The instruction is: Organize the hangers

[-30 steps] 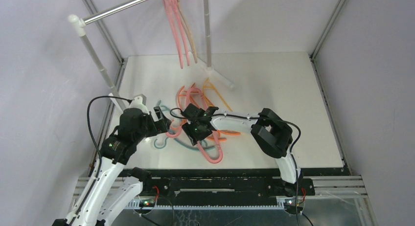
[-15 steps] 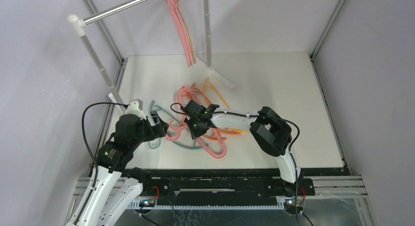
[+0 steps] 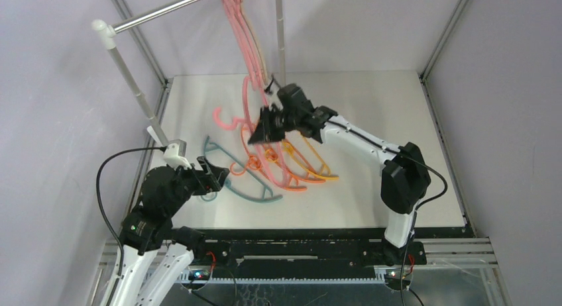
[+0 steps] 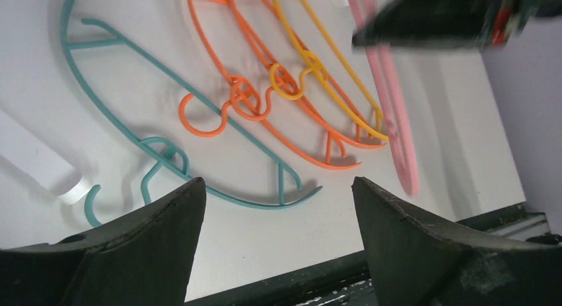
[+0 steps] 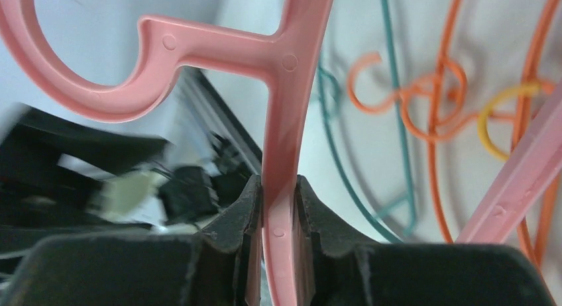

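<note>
I am holding the pink hanger beside its hook with my right gripper, far from the bar's open part point(image 3: 166, 10), so next my left gripper takes the hanger's lower end point(image 3: 285, 184) first.
My right gripper point(image 3: 260, 130) is shut on a pink hanger point(image 3: 245, 101) and holds it lifted above the table, hook to the left. In the right wrist view the jaws point(image 5: 278, 193) clamp its shoulder bar beside where the hook joins. On the table lie a teal hanger point(image 3: 246, 192), orange hangers point(image 3: 264, 163) and a yellow-orange one point(image 3: 311, 161). My left gripper point(image 3: 215, 175) is open and empty beside the teal hanger's hook. The left wrist view point(image 4: 277, 187) shows the teal hanger point(image 4: 166, 120) and orange hangers point(image 4: 265, 114).
A silver rail point(image 3: 166, 11) on white posts point(image 3: 131, 81) crosses the back left. Several pink hangers and a beige one point(image 3: 244, 34) hang from it. A second post and its foot point(image 3: 283, 87) stand just behind the right gripper.
My right gripper has lifted the pink hanger out of the pile and carried it up and back toward the rail. My left arm has drawn back toward the near left.
</note>
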Motion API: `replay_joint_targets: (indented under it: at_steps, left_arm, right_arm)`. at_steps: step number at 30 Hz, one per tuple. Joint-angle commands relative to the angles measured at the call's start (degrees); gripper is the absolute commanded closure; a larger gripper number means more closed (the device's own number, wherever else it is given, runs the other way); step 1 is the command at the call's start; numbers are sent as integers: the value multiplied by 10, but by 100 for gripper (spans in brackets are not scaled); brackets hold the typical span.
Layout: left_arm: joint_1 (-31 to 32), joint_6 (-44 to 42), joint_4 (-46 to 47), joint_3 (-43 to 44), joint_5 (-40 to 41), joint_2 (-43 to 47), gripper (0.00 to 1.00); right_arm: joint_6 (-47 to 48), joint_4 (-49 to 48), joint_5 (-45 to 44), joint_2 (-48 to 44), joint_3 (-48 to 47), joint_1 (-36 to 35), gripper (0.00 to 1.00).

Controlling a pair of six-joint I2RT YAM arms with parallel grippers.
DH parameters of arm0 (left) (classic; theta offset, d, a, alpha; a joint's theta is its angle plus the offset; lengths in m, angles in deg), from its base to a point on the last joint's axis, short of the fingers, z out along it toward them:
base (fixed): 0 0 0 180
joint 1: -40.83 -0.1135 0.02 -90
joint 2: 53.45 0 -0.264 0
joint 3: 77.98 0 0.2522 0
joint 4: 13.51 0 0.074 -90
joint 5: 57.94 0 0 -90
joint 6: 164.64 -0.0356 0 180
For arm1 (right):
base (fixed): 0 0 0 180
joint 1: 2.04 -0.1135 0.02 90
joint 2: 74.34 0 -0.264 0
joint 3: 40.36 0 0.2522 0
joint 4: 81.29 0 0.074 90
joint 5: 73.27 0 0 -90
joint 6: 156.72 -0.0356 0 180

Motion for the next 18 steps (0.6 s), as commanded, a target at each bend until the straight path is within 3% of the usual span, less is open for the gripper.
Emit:
replay_joint_targets:
  at_steps: [1, 8, 18]
  left_arm:
    - [-2, 0, 50, -3, -38, 18, 15]
    - [4, 48, 127, -22, -42, 34, 15]
    - [9, 67, 144, -12, -41, 30, 15]
  right_arm:
    - [-120, -104, 80, 6, -92, 16, 88]
    - [-201, -149, 94, 93, -207, -9, 87]
    - [-214, -155, 91, 133, -252, -35, 86]
